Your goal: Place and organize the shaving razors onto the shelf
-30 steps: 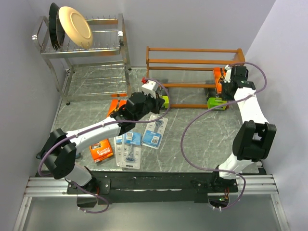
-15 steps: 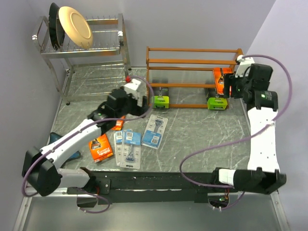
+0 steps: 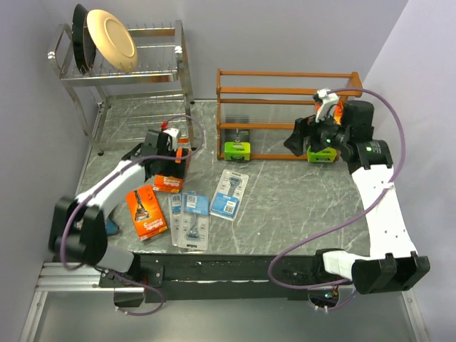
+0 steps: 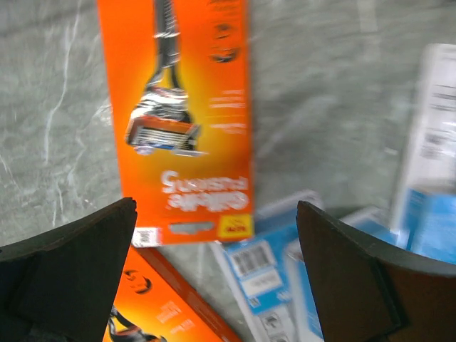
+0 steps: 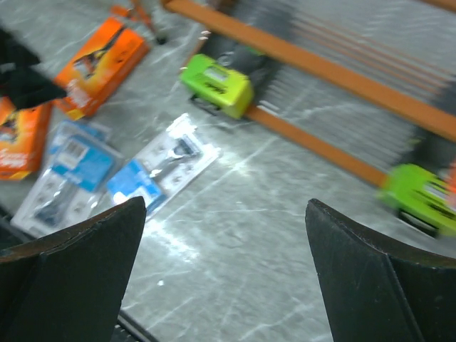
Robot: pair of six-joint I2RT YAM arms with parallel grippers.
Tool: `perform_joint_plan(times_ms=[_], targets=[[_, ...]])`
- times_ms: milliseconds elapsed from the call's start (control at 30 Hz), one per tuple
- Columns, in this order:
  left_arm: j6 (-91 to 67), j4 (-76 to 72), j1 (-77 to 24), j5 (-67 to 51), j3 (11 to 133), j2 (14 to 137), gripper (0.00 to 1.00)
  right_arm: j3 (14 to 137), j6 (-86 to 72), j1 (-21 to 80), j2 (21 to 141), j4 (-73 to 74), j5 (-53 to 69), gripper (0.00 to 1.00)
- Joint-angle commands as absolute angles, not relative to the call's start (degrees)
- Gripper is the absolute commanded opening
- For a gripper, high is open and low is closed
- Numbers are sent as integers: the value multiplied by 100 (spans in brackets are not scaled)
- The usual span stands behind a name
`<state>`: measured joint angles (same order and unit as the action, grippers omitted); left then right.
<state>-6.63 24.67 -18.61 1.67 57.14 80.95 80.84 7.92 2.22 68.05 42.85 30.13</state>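
Observation:
Next, the left gripper picks up the orange pack [image 3: 183, 154] beside the dish rack by its near end [image 3: 168, 187] and passes it to the right gripper, because the pack belongs on the wooden rack, which is on the right arm's side.
The shelf [image 3: 285, 91] stands at the back right, its orange rail [image 5: 320, 68] also in the right wrist view. Two lime-green razor boxes [image 3: 237, 149] [image 3: 322, 154] sit at its bottom tier. An orange pack [image 3: 340, 109] peeks out behind the right arm. On the table lie two orange packs [image 3: 169, 182] [image 3: 146, 212] and pale blue blister cards [image 3: 229, 194] [image 3: 191, 214]. My left gripper [image 3: 171, 160] hangs open and holds nothing above an orange pack [image 4: 182, 121]. My right gripper [image 3: 293, 141] is open and holds nothing in front of the shelf, over bare table [image 5: 285, 235].
A chrome dish rack [image 3: 128, 71] with plates stands at the back left, close to the left arm. The side walls run close along both table edges. The right arm's cable loops over the table's right half.
Both grippers have opened. The left arm drew back left from the shelf, leaving a green box there. The right arm pulled away from the shelf's right end and swung left.

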Motion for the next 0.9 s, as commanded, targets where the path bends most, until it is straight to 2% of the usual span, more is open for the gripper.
perform_joint_plan(times_ms=[0,133,267,367,433,467,533,667,867], targets=[[-773,2515,-1477,342,6108,8604,100,8121,554,351,6803,3823,3383,100],[-957,2224,-1249,500,6143,8867,99,7859,484,387,6706,3771,3401,100],[-1318,2566,-739,203,6468,9219,99,7533,264,413,6566,3797,3638,100],[-1169,2549,-160,-540,6381,9255,92,7383,185,475,6574,3744,3735,100],[-1020,2732,383,-1254,6433,9369,79,7461,71,483,6679,3683,3700,100],[-950,2812,517,-1866,6512,9526,75,7514,105,475,6723,3683,3700,100],[-687,2900,737,-2336,6548,9650,67,7672,149,475,6872,3744,3639,100],[-413,2996,782,-2891,6504,9922,66,7901,194,475,7093,3832,3464,100],[-501,3050,808,-2971,6215,10029,55,8165,431,519,7260,4140,3305,100]])
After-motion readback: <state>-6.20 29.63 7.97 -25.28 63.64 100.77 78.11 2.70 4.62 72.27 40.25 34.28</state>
